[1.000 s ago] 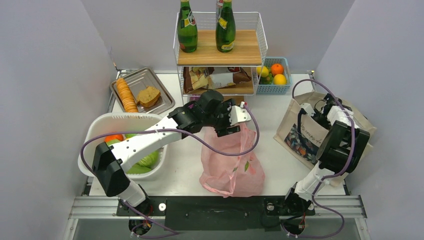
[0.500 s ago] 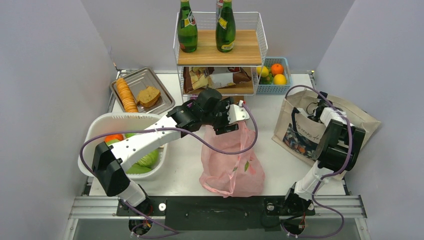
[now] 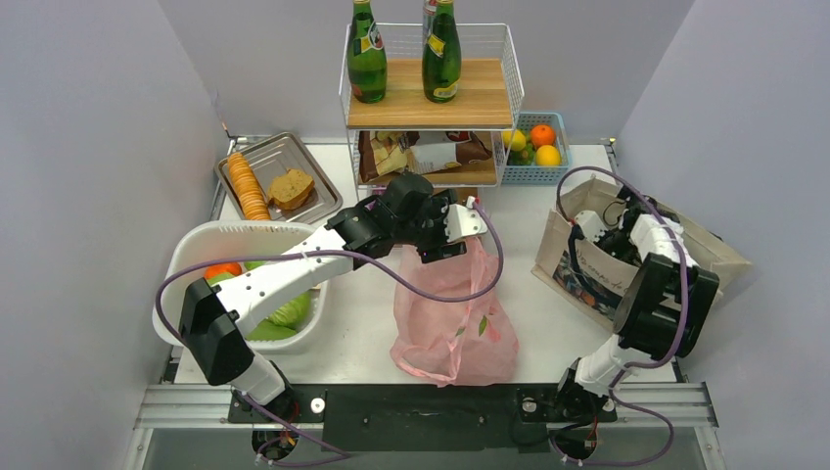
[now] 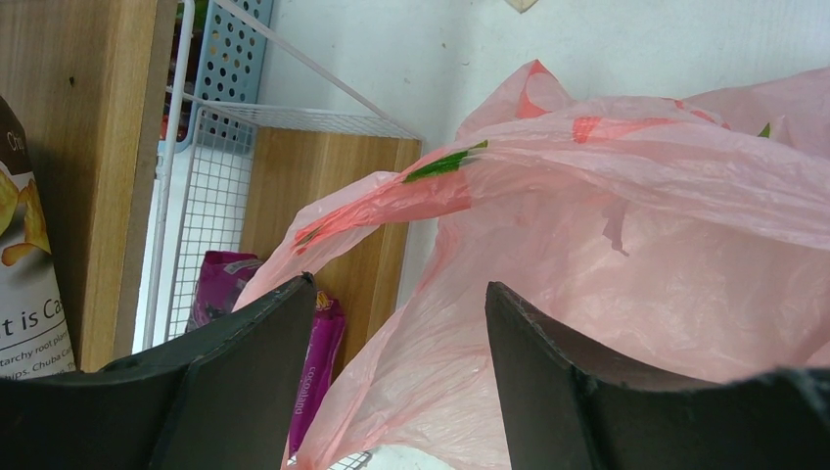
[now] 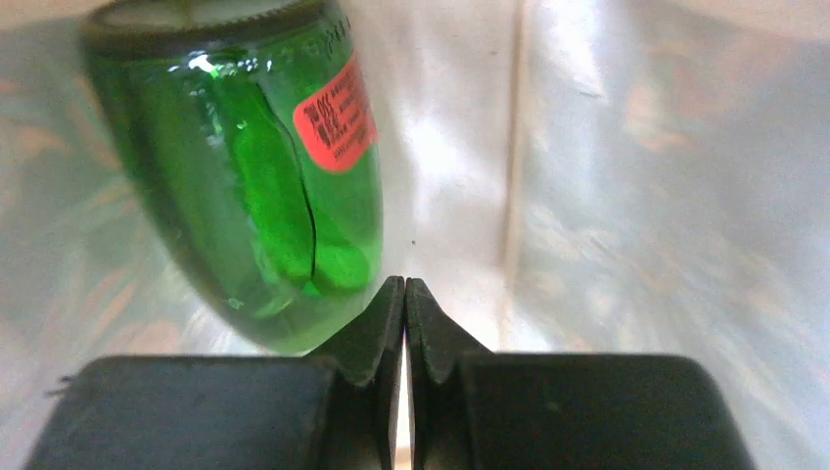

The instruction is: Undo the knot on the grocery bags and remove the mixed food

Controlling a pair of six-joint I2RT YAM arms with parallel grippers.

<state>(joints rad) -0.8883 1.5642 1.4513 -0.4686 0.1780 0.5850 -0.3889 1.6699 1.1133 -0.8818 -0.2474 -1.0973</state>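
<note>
I keep moving my right gripper up out of the beige tote and open it over the tote's rim [image 3: 722, 241], because its shut fingers are clear of the green bottle [image 5: 284, 186].
The pink grocery bag [image 3: 452, 318] lies crumpled mid-table, its top pulled up toward the rack. My left gripper [image 3: 445, 253] hovers over that top, open. In the left wrist view the gripper [image 4: 399, 284] has loose pink film [image 4: 626, 255] hanging between its spread fingers, ungripped. No distinct knot shows. My right gripper [image 3: 592, 230] is down inside the beige tote [image 3: 587, 269]. In the right wrist view it [image 5: 404, 284] is shut on nothing. A green glass bottle [image 5: 245, 166] with a red label lies just left of its tips. A purple snack packet [image 4: 315, 357] lies by the rack's foot.
A white tub [image 3: 196, 250] with fruit and greens stands at left. Behind it is a metal tray [image 3: 323, 201] of crackers and bread. A wire rack [image 3: 431, 108] carries two green bottles at the back. A blue basket [image 3: 561, 174] of fruit sits beside it.
The right gripper has gone from open to shut inside the tote, and the arm and tote have shifted slightly. The left arm and pink bag have stayed still.
</note>
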